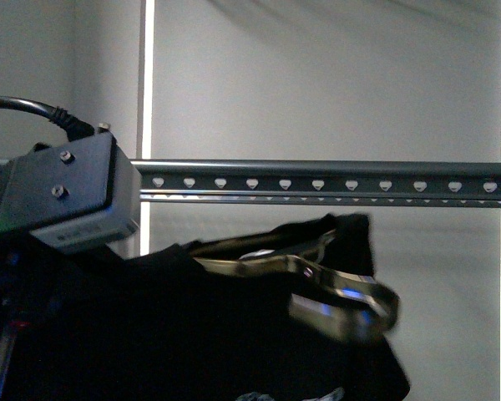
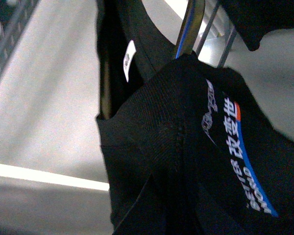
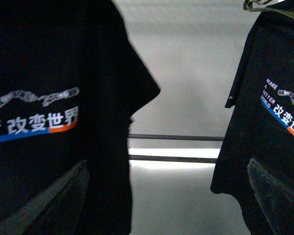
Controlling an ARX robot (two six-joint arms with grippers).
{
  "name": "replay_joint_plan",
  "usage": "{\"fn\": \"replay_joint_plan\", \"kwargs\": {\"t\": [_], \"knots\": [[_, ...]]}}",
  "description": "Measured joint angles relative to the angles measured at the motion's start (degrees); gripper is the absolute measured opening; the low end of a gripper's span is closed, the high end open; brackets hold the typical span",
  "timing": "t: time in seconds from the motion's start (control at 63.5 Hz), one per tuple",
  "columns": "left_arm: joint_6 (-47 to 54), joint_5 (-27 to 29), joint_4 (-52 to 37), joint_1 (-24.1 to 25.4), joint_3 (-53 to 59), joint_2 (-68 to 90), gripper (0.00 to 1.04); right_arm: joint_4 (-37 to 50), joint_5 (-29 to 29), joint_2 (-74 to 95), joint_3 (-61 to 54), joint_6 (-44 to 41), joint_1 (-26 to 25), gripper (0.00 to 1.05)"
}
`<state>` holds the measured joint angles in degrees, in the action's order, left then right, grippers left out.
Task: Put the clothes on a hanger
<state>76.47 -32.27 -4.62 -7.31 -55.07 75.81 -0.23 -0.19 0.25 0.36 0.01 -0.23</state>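
The coat hanger should come along inside the cloth when I carry the T-shirt to the rail, because its broad frame sits in the T-shirt's collar (image 1: 271, 250).
The hanger, a dark grey rail (image 1: 334, 180) with a row of small holes, runs level across the front view. The clothes, a black T-shirt (image 1: 234, 334), hang just below it. In the left wrist view the T-shirt (image 2: 186, 161) fills the picture, with white and blue print (image 2: 235, 142) and a white neck label (image 2: 129, 59). My left gripper (image 2: 171, 205) is shut on the cloth, its jaws hidden by it. My right gripper (image 3: 161, 205) is open and empty, one finger (image 3: 49, 205) before a black printed shirt (image 3: 39, 98), the other before a second (image 3: 279, 127).
My left wrist housing (image 1: 67, 192) with its cable blocks the rail's left end. A broad tan coat hanger (image 1: 342, 296), blurred, sits in the T-shirt's collar; its hook (image 2: 191, 24) shows in the left wrist view. Two thin bars (image 3: 176, 147) cross behind the shirts. A plain wall (image 1: 317, 83) stands behind.
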Motion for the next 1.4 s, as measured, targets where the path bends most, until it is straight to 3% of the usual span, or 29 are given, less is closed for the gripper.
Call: {"fn": "replay_joint_plan", "kwargs": {"t": [0.126, 0.268, 0.536, 0.756, 1.245, 1.292, 1.324, 1.339, 1.402], "knots": [[19.6, -1.7, -7.2, -3.5, -1.8, 3.6, 0.04, 0.0, 0.0, 0.0, 0.0, 0.0, 0.0, 0.97], [23.4, -3.5, -14.3, -5.9, -2.6, 5.7, 0.04, 0.0, 0.0, 0.0, 0.0, 0.0, 0.0, 0.97], [37.1, -9.3, -17.1, -8.4, -4.3, 7.7, 0.04, 0.0, 0.0, 0.0, 0.0, 0.0, 0.0, 0.97], [39.9, -3.7, -14.0, -9.0, -4.6, 8.3, 0.04, 0.0, 0.0, 0.0, 0.0, 0.0, 0.0, 0.97], [41.0, -3.1, -14.0, -9.0, -4.7, 8.7, 0.04, 0.0, 0.0, 0.0, 0.0, 0.0, 0.0, 0.97], [41.1, -3.0, -14.0, -9.0, -4.7, 8.7, 0.04, -1.6, -5.4, 1.0, 0.6, 0.9, -1.4, 0.97], [41.1, -3.0, -14.0, -9.0, -4.7, 8.7, 0.04, -3.7, -11.2, 2.4, 1.6, 1.3, -3.4, 0.97], [41.1, -2.9, -14.0, -9.0, -4.7, 8.7, 0.04, -5.6, -17.0, 4.4, 2.6, 1.4, -5.7, 0.97], [41.1, -2.7, -14.0, -8.9, -4.7, 8.7, 0.04, -7.6, -27.8, 8.2, 4.4, 1.2, -10.4, 0.97]]}}
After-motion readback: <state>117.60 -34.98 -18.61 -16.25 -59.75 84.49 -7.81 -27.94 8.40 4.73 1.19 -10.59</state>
